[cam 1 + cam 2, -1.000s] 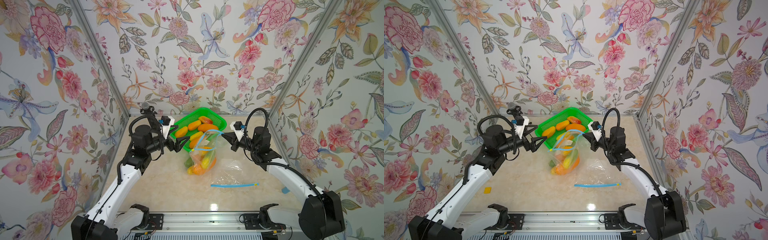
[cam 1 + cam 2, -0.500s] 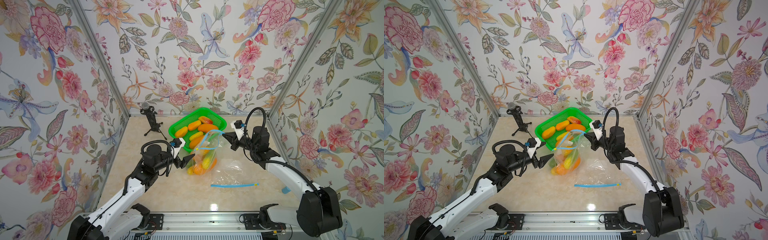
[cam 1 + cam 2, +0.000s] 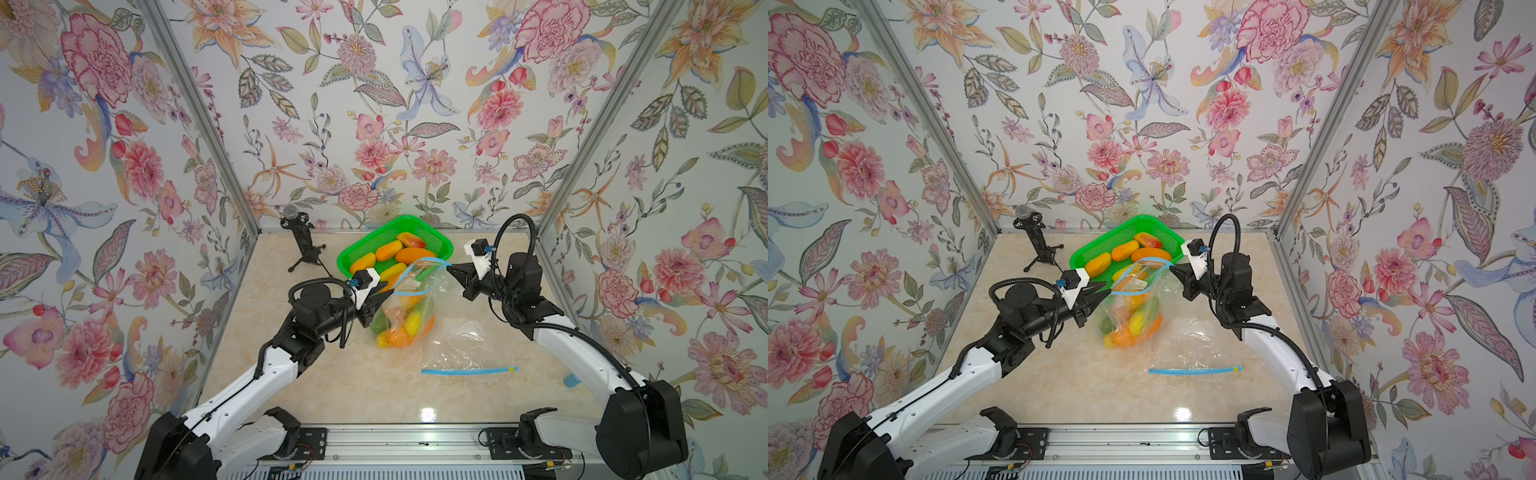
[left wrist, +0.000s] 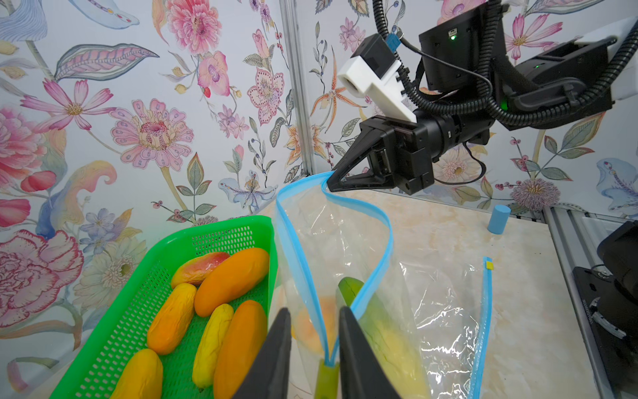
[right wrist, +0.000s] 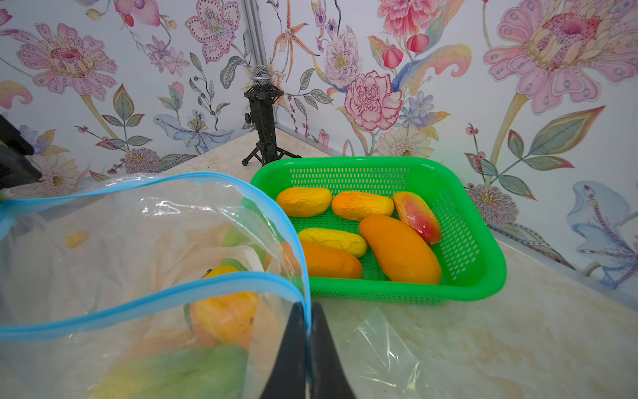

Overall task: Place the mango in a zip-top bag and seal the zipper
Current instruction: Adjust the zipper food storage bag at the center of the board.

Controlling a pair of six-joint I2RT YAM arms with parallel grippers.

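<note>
I can see the yellow slider (image 4: pixel 327 381) between my left gripper's fingers, so this gripper should take the zipper's tip behind it, leaving it free for my right gripper.
A clear zip-top bag (image 3: pixel 409 307) (image 3: pixel 1133 307) with a blue zipper hangs open between my arms, with several mangoes (image 3: pixel 409 328) in it, orange, yellow and green. My right gripper (image 3: pixel 449 268) (image 5: pixel 308 305) is shut on the zipper's right end and holds it up. My left gripper (image 3: pixel 388 293) (image 4: pixel 314 311) is at the zipper's left end. Its jaws stand narrowly open, with the zipper's folded corner in the gap and touching neither finger. More mangoes (image 3: pixel 411 254) lie in the green basket (image 3: pixel 365 243) behind the bag.
A second, empty zip-top bag (image 3: pixel 461 353) lies flat to the right front, its blue zipper toward me. A microphone on a small tripod (image 3: pixel 301 241) stands at the back left. A blue cylinder (image 3: pixel 571 380) lies by the right wall.
My left arm has swung from beside the basket down to the bag's left zipper end, and its jaws have narrowed. The right gripper has kept its hold on the bag.
</note>
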